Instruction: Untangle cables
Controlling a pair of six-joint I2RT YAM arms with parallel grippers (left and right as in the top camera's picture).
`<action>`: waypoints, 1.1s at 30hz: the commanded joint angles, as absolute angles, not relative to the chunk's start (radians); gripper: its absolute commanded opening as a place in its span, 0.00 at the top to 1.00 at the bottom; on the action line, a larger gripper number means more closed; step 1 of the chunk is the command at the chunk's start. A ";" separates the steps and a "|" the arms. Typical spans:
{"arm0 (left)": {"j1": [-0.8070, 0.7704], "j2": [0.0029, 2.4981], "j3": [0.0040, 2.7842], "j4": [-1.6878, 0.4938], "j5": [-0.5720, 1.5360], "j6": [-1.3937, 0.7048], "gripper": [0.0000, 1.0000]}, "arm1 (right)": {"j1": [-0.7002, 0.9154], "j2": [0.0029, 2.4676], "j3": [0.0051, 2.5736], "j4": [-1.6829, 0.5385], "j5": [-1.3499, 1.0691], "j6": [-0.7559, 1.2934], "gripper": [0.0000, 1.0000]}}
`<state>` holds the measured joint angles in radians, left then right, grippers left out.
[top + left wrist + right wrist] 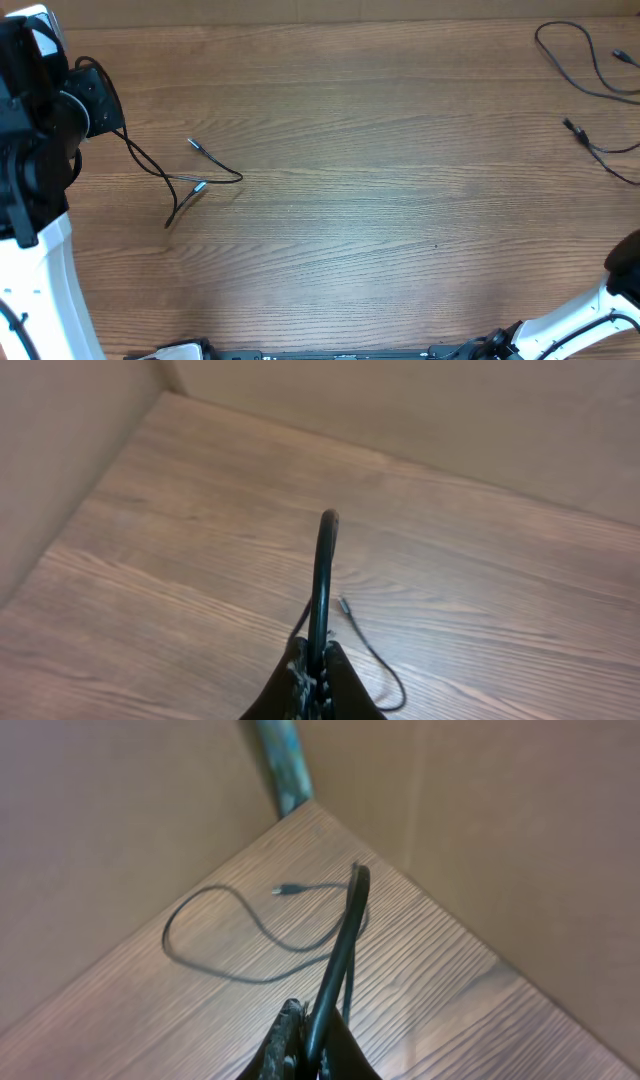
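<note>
The held cable's plug ends (578, 133) are clear of the loose cable, so the robot's right gripper should keep going down until the held cable gets near the open wood (425, 960), and then let go.
My left gripper (312, 672) is shut on a black cable (324, 565) whose loop stands up above the jaws. In the overhead view this cable (150, 165) runs from the left arm down to the table and ends in two silvery plug tips (195, 145), one also showing in the left wrist view (345, 603). My right gripper (310, 1045) is shut on another black cable (345, 940). A loose cable (220, 935) with a small plug lies beyond it. In the overhead view, two cables (580, 60) (600, 150) lie at the far right; the right gripper itself is out of frame there.
Cardboard-coloured walls (500, 840) close the table's far side and corners. The left arm's body (35, 130) stands over the left edge. The right arm's base (625, 275) is at the lower right corner.
</note>
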<state>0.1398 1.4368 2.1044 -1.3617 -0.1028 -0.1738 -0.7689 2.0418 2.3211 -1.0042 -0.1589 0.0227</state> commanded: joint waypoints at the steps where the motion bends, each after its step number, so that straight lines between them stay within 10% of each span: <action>1: 0.143 1.367 2.111 -1.348 -0.019 -0.154 0.96 | -0.830 2.019 2.336 -0.958 -0.197 0.038 0.96; 33: -0.153 1.313 2.111 -1.409 -0.085 -0.229 0.96 | -0.897 2.497 2.309 -0.935 -0.159 0.030 0.96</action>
